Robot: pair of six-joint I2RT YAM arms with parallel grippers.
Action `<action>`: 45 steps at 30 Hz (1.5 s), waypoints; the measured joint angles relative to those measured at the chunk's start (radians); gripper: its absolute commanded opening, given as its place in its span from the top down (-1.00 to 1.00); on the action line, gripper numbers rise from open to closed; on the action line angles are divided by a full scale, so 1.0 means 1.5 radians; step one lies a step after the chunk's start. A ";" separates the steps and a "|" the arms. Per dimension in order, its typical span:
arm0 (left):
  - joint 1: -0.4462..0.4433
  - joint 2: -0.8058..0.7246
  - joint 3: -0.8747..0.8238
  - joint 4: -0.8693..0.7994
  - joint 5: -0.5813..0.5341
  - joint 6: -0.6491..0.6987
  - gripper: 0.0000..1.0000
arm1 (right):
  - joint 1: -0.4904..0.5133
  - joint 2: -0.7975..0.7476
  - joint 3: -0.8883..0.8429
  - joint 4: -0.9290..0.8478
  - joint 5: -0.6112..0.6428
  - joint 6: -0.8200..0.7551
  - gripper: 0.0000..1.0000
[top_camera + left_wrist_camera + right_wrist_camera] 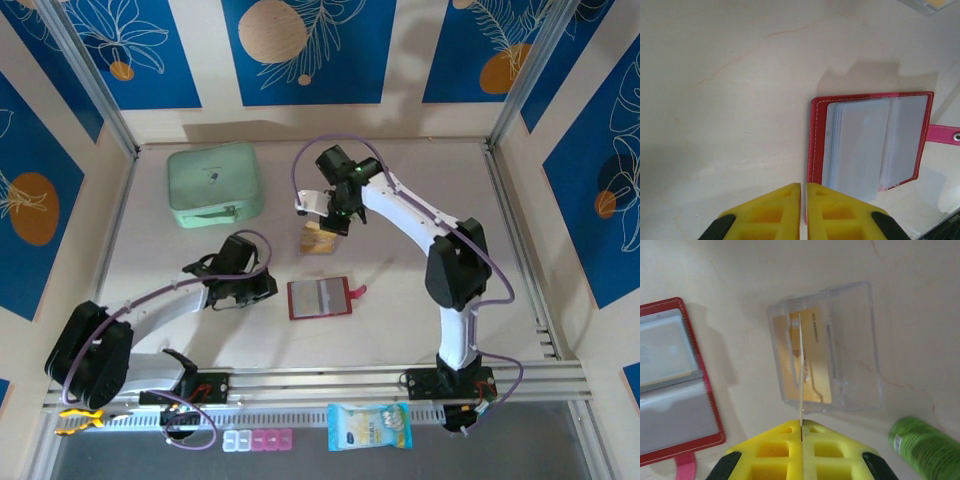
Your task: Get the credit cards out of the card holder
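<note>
I should keep lowering the held credit card (pixel 801 352) with my right gripper, as it is lined up over the clear box's opening, toward the tan card inside (pixel 816 367) and let go there.
The card holder (pixel 320 298), a dark red wallet, lies open and flat with its greyish clear sleeves (pixel 860 145) up and its pink strap tab (pixel 945 134) at one side. My left gripper (pixel 803 186) hovers at the holder's edge, its yellow fingers together but for a hair-thin slit, holding nothing. My right gripper (pixel 802 426) is shut on one of the credit cards (pixel 801 370), seen edge-on. It holds it over a clear plastic box (pixel 855 350). Another tan credit card (pixel 815 360) lies inside that box. In the top view the right gripper (pixel 335 215) is behind the holder.
A mint-green zip case (pixel 214 184) sits at the back left. A green cylindrical object (pixel 925 445) lies close to the clear box. A blue-white packet (pixel 369 427) and small pill boxes (pixel 258 440) lie on the front rail below the table edge.
</note>
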State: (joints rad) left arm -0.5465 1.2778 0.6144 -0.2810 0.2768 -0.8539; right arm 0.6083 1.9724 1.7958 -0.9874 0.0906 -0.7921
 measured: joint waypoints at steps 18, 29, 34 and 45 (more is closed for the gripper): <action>0.024 -0.010 -0.002 -0.028 0.002 0.017 0.74 | -0.001 0.140 0.109 -0.060 0.003 -0.047 0.65; 0.023 0.030 0.000 0.003 0.042 0.017 0.76 | 0.002 0.072 0.026 -0.019 0.022 0.016 0.59; 0.003 0.080 0.015 0.019 0.055 0.017 0.80 | 0.012 -0.035 -0.072 0.042 -0.002 0.145 0.59; -0.039 0.149 0.038 0.063 0.067 0.010 0.88 | 0.020 -0.218 -0.352 0.239 -0.070 0.564 0.63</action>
State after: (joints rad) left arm -0.6056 1.5005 0.6716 -0.1867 0.3767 -0.8394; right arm 0.6376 1.6459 1.2682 -0.6296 -0.0143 0.0540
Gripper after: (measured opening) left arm 0.071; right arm 0.188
